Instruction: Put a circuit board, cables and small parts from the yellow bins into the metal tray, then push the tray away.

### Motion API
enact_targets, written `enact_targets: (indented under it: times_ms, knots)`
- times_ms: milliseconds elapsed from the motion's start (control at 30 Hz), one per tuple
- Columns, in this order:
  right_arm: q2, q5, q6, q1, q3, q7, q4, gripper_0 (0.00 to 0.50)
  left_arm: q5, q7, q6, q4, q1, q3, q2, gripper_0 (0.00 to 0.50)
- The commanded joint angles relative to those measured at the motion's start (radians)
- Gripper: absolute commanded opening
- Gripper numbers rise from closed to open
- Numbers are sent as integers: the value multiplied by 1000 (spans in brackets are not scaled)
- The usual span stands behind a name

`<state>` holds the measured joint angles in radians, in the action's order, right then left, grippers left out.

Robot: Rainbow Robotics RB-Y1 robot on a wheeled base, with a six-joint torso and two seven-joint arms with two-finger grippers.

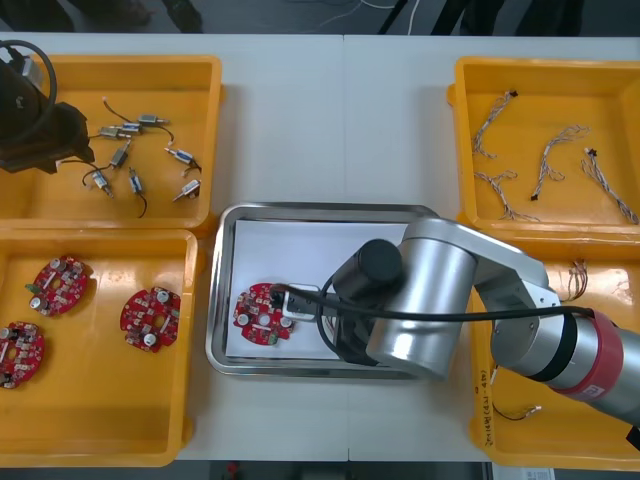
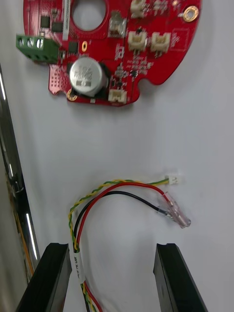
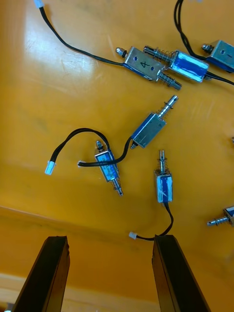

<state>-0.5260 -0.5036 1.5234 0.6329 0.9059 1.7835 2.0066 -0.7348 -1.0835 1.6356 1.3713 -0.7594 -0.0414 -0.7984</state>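
Note:
I am looking at a neighbour's black lead point(image 3: 107, 163) across the small metal part point(image 1: 100, 181), so I expect the part to drag that neighbour along when I lift it.
A round red circuit board point(image 1: 262, 312) lies on the white inside of the metal tray point(image 1: 300, 212). My right arm point(image 1: 440, 290) reaches over the tray from the right. In the right wrist view my right gripper point(image 2: 112, 280) is open just above the tray floor. A red and yellow cable point(image 2: 100, 202) with a black strand lies between its fingers, short of the circuit board point(image 2: 117, 48). My left gripper point(image 3: 112, 275) hangs open over the far left yellow bin point(image 1: 205, 75), above several small metal parts point(image 3: 148, 129) with black leads. Nothing is held by either gripper.
The near left bin point(image 1: 110, 440) holds three more red circuit boards point(image 1: 150, 318). Twisted grey and white cables point(image 1: 555, 155) lie in the far right bin point(image 1: 465, 130). More cables point(image 1: 578, 275) show in the near right bin, partly under my right arm. The tray's shiny rim point(image 2: 10, 185) runs beside my right gripper.

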Motion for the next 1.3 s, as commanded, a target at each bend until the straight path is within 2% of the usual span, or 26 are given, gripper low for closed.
enact_targets:
  times_ms: [33, 233, 333, 633, 767, 1100, 1300]
  knots:
    - [43, -76, 38, 8, -130, -4, 20, 500, 25, -128, -36, -29, -46, -11, 21, 500]
    - [43, -170, 124, 54, -237, -10, 41, 500, 46, -133, -74, -63, -46, -34, 28, 500]
    - [43, -193, 161, 71, -280, -12, 67, 500, 37, -138, -108, -103, -48, -40, 31, 500]
    - [43, -196, 393, 106, -440, -38, 169, 500, 38, -170, -129, -235, -107, -80, 44, 500]
    - [38, -207, 396, 113, -510, -52, 193, 500, 37, -174, -131, -290, -144, -106, 50, 500]
    - [-6, -236, 396, 113, -683, -88, 207, 500, 31, -184, -148, -317, -153, -117, 71, 500]
    - [-68, -207, 396, 93, -779, -110, 207, 500, 25, -191, -206, -385, -173, -155, 85, 500]
